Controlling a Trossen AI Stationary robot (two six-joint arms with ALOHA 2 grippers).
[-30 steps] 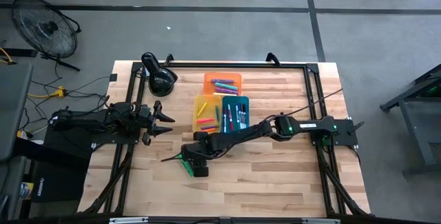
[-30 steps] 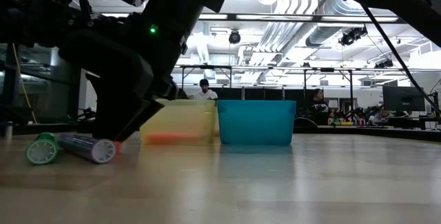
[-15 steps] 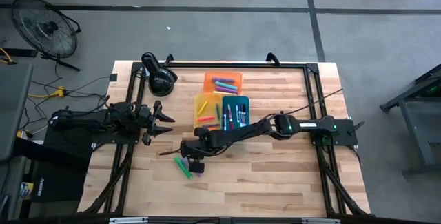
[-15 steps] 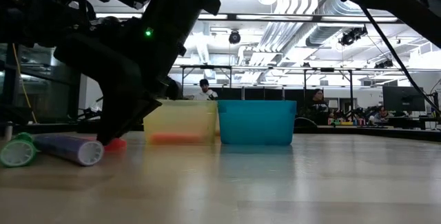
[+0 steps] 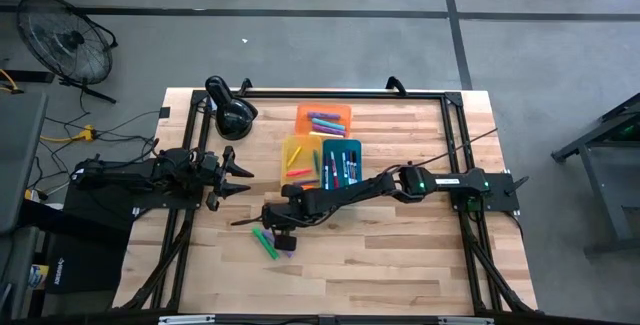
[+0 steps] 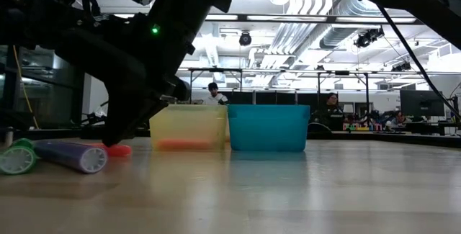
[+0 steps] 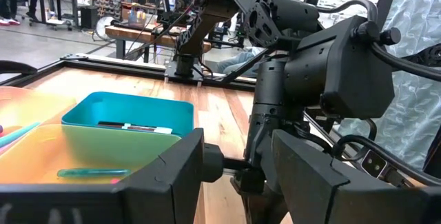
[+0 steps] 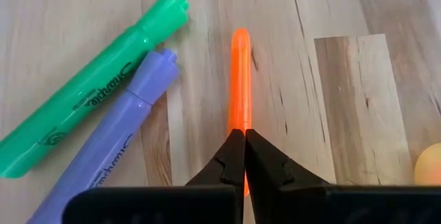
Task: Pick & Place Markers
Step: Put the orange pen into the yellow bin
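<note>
The orange marker is below the spot where my right gripper's fingers meet (image 8: 242, 127), so next I open them and move down around the marker's body (image 8: 240, 107) before I lift it to the yellow tray.
An orange marker (image 8: 239, 79) lies on the wooden table, and my right gripper (image 8: 239, 138) is shut just above it, just near of the trays (image 5: 283, 231). A green marker (image 8: 96, 86) and a purple marker (image 8: 117, 134) lie side by side on the wood beside it, untouched. Other markers lie in the orange tray (image 5: 323, 120), the yellow tray (image 5: 298, 160) and the blue tray (image 5: 342, 163). My left gripper (image 5: 240, 180) waits open at the table's left side. My right gripper's two fingertips meet over the orange marker's barrel (image 8: 239, 122), with nothing between them. The fingers slant down from the table's right side, and the marker runs on ahead of them. The marker lies on the table (image 6: 119, 149).
The three trays stand together at the table's middle, the orange one farthest back. A black rounded object (image 5: 232, 110) sits at the far left corner. Bare wood stretches along the near edge and to the right of the trays.
My right gripper is shut empty just above the orange marker, staying about where it was. The green and purple markers have shifted a little toward the table's left and now lie still.
</note>
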